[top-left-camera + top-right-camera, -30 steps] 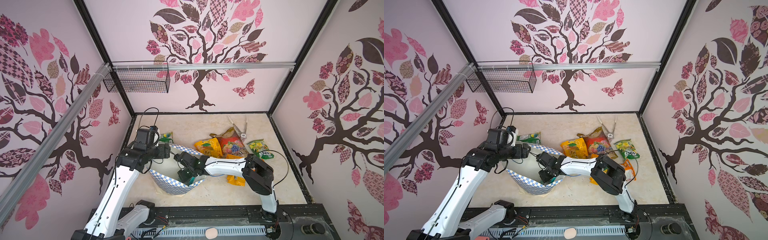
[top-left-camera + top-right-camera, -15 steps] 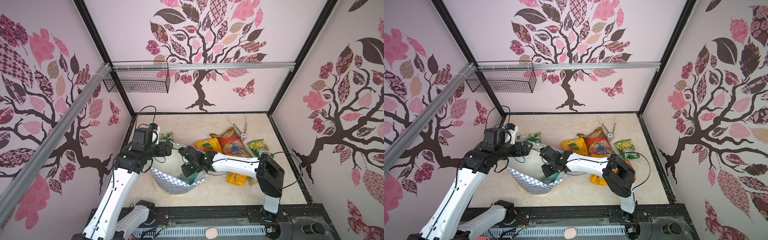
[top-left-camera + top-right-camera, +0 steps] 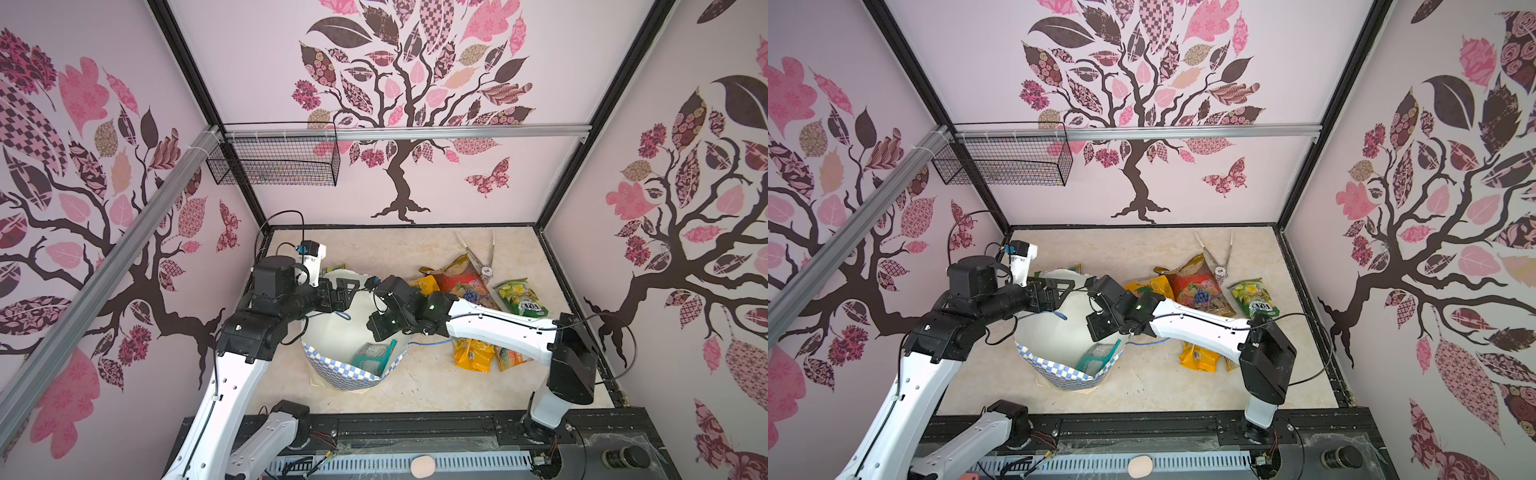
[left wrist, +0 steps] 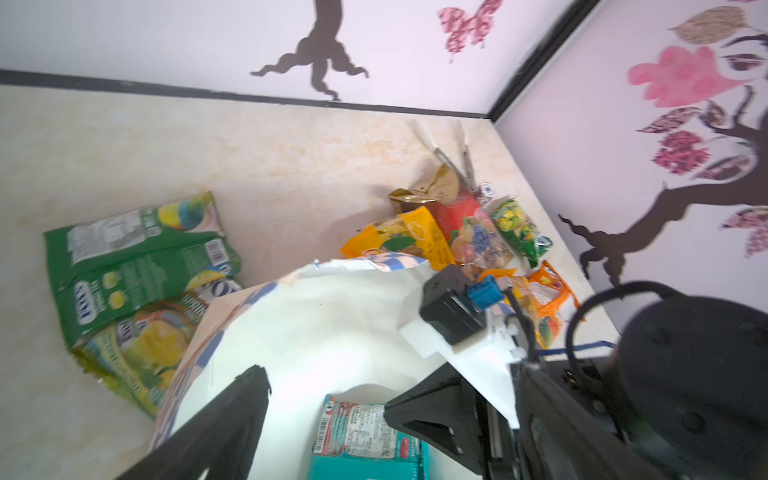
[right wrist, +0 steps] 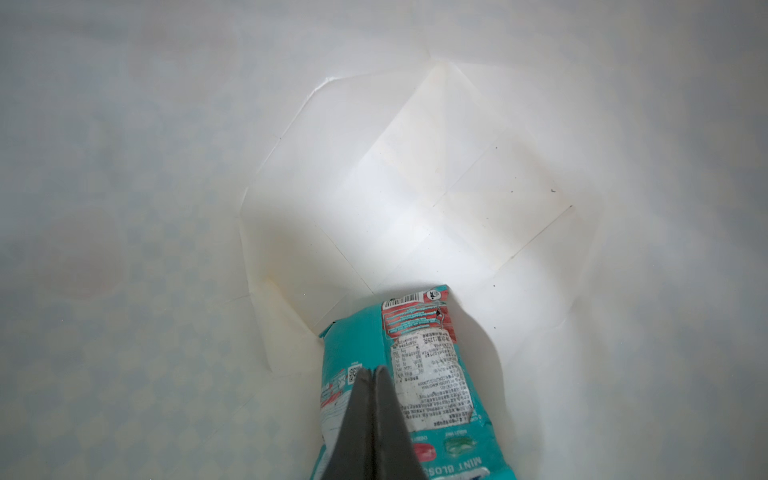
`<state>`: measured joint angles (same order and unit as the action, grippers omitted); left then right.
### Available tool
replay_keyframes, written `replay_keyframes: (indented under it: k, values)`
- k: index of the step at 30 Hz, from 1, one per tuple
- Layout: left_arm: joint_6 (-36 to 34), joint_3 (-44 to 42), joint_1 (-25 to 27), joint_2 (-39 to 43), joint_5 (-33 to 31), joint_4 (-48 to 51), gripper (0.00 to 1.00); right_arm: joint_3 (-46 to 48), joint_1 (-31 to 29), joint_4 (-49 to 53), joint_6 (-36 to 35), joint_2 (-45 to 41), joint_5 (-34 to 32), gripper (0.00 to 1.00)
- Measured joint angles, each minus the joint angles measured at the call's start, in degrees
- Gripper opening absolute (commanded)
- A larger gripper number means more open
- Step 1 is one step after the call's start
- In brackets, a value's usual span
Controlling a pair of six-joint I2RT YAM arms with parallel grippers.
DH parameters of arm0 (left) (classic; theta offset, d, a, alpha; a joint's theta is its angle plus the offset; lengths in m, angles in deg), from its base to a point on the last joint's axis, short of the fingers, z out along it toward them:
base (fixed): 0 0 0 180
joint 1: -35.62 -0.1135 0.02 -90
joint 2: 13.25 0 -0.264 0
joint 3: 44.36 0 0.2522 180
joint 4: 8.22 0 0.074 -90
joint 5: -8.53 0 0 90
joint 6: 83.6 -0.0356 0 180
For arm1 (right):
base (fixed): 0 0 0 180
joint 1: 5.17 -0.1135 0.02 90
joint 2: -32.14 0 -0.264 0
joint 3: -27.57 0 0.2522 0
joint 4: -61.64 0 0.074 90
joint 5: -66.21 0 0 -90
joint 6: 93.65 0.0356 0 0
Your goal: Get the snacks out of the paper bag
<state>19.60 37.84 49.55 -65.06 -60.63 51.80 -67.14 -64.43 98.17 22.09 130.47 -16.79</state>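
Observation:
My left gripper is crowding the paper bag's opening [image 3: 339, 328], so it should move back out past the bag's rim before my right gripper goes down for the teal packet [image 3: 372, 357].
The paper bag [image 3: 332, 332] [image 3: 1050, 332] lies on the table with its mouth open, showing a white inside and a checkered band. My right gripper [image 5: 372, 374] [image 3: 384, 332] reaches into the mouth, shut on nothing, above a teal packet [image 5: 428, 361] [image 3: 374, 354] that lies on the bag's bottom. My left gripper [image 4: 322, 388] [image 3: 347, 291] stands open at the bag's far rim with nothing between its fingers. Outside the bag lie other snacks: green packets [image 4: 137, 266], an orange one [image 3: 428, 284], a red fruit one [image 3: 465, 282], a green-yellow one [image 3: 521, 297] and a yellow one [image 3: 473, 355].
Metal tongs [image 3: 478, 253] lie at the back right near the wall. A wire basket [image 3: 278, 160] hangs on the back wall at the left. Blue cord handles [image 3: 432, 343] trail from the bag under my right arm. Walls close in three sides.
My right gripper has drawn back from deep in the bag toward its mouth, staying shut, and the teal packet stayed at the bottom. My left gripper's jaws have spread a little wider.

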Motion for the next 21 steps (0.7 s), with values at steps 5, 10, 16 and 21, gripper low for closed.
replay_keyframes:
  k: [5, 10, 16, 21]
  values:
    - [-1.2, 0.0, -0.2, 0.2, 7.3, -1.6, 0.95, -0.2, 0.3, -1.2, 0.3, -0.5, 1.6, 0.00]
    - [-1.3, 0.0, -0.7, -1.0, 11.8, -2.3, 0.97, -2.4, 1.2, -0.9, 1.3, -0.3, 3.2, 0.00]
    - [-3.8, 0.0, -0.2, -1.3, 13.3, -2.2, 0.98, -4.3, 2.1, -1.7, 3.5, -0.3, 7.0, 0.07]
    - [-8.0, 0.0, 2.8, -1.8, 8.4, 0.3, 0.99, -5.7, 2.7, -0.9, 5.0, -0.2, 8.3, 0.09]
